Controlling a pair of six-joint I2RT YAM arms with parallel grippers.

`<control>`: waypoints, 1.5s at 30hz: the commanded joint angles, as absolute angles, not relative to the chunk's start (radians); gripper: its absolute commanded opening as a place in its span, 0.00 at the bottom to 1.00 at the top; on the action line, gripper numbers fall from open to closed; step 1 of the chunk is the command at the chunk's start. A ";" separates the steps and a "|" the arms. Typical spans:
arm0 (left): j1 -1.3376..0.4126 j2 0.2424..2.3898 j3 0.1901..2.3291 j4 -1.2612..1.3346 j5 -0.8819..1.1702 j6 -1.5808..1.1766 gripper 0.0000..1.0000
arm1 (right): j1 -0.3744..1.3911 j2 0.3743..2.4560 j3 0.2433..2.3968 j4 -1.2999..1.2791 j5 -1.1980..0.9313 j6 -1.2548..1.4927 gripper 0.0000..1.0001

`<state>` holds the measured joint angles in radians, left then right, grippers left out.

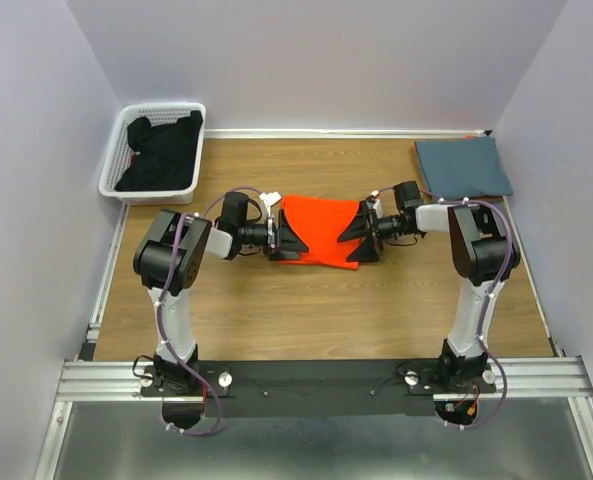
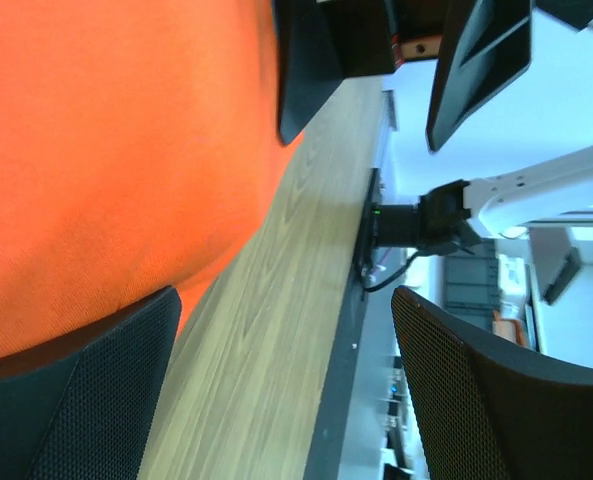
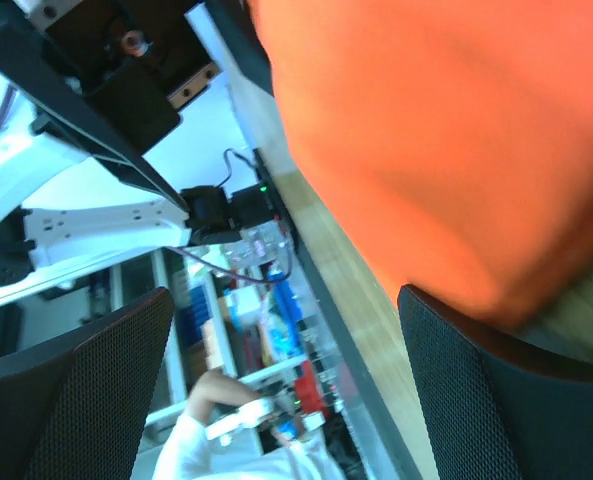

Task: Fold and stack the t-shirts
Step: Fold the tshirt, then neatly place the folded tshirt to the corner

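Observation:
The robot's right gripper should back off while its left gripper lifts the t-shirt's near corner (image 1: 353,266), because only one finger of the right gripper meets the orange t-shirt's side (image 1: 356,212).
The orange t-shirt (image 1: 319,230) lies folded in a compact shape at the middle of the table. My left gripper (image 1: 288,242) is at its left edge and my right gripper (image 1: 361,240) at its right edge, facing each other. Both are open. In the left wrist view the orange cloth (image 2: 116,150) reaches one finger (image 2: 76,400), and bare wood shows across the left gripper (image 2: 286,390). In the right wrist view the cloth (image 3: 426,130) meets one finger (image 3: 496,400) of the right gripper (image 3: 286,390). The blue-grey t-shirt (image 1: 463,167) lies folded flat at the back right.
A white basket (image 1: 114,165) with dark cloth (image 1: 161,150) in it stands at the back left corner. Pale walls close the table on three sides. The arm bases sit on a black rail (image 1: 316,378) along the near edge.

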<state>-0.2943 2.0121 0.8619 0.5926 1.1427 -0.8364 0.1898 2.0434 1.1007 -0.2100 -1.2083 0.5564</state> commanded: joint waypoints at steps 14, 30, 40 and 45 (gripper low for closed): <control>-0.500 1.491 1.154 -0.132 0.640 0.266 0.90 | 0.106 1.519 1.035 -0.425 -0.737 0.334 1.00; -0.999 1.641 0.903 0.167 0.107 0.824 0.52 | 0.069 1.635 1.035 -0.423 -0.488 0.528 1.00; -1.000 1.825 0.965 0.239 0.075 0.887 0.43 | 0.069 1.697 1.034 -0.420 -0.517 0.551 1.00; -1.000 1.887 0.991 0.253 0.071 0.899 0.42 | 0.069 1.746 1.042 -0.417 -0.574 0.564 1.00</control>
<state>-0.9970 1.8530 0.9611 0.2081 0.0971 0.8707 0.0727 1.7054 1.0267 -0.4068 -0.5259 0.5400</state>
